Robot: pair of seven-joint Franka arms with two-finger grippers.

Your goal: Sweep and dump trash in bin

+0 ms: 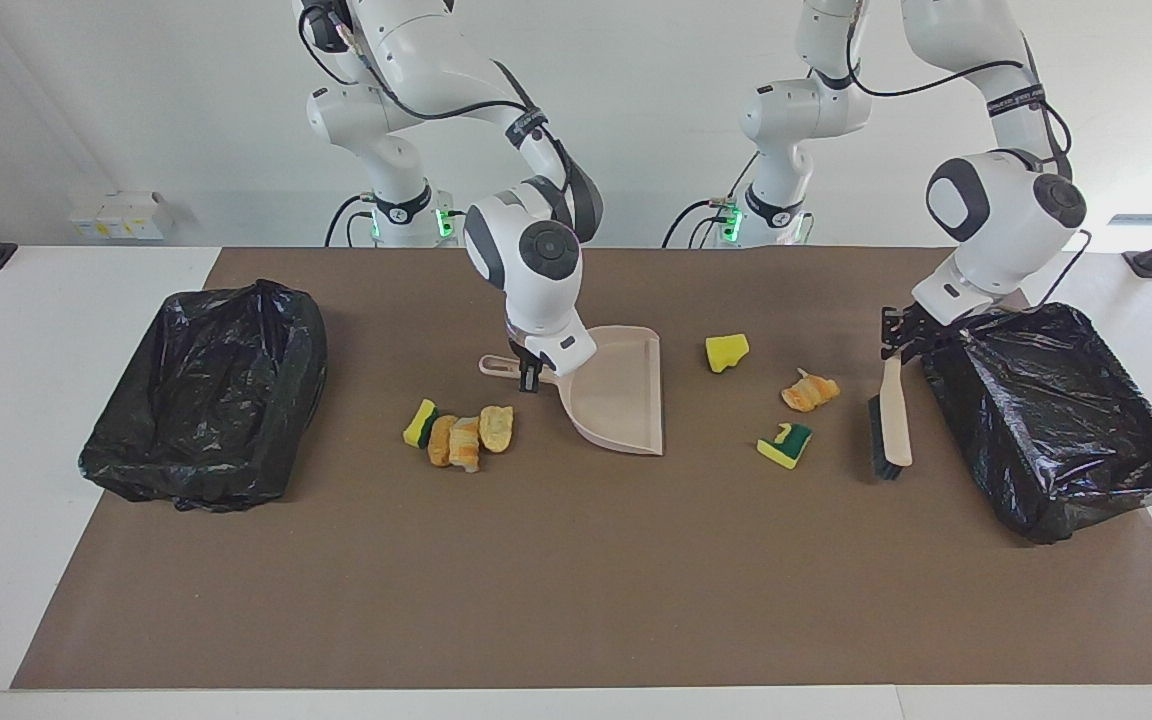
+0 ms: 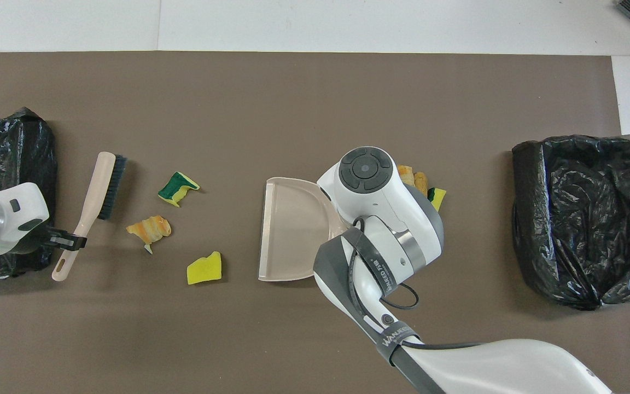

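The brush is next to the bin and has the croissant bit in front of its bristles [image 2: 112, 187]. My left gripper should sweep toward the dustpan's opening [image 2: 264, 230].
My right gripper [image 1: 528, 372] is shut on the handle of the beige dustpan [image 1: 621, 395], whose open mouth faces the left arm's end; in the overhead view the wrist hides this grip on the dustpan [image 2: 287, 230]. My left gripper [image 1: 893, 345] is shut on the handle of the brush [image 1: 891, 425], head down by the mat, bristles toward the dustpan. Trash between them: a yellow sponge piece [image 1: 726, 351], a croissant bit [image 1: 809, 391] and a green-backed sponge piece [image 1: 784, 445]. A cluster of trash [image 1: 461, 435] lies beside the dustpan's handle.
A bin lined with a black bag [image 1: 206, 395] stands at the right arm's end of the brown mat. A second lined bin [image 1: 1051, 420] stands at the left arm's end, close beside the brush [image 2: 96, 205] and left gripper [image 2: 66, 241].
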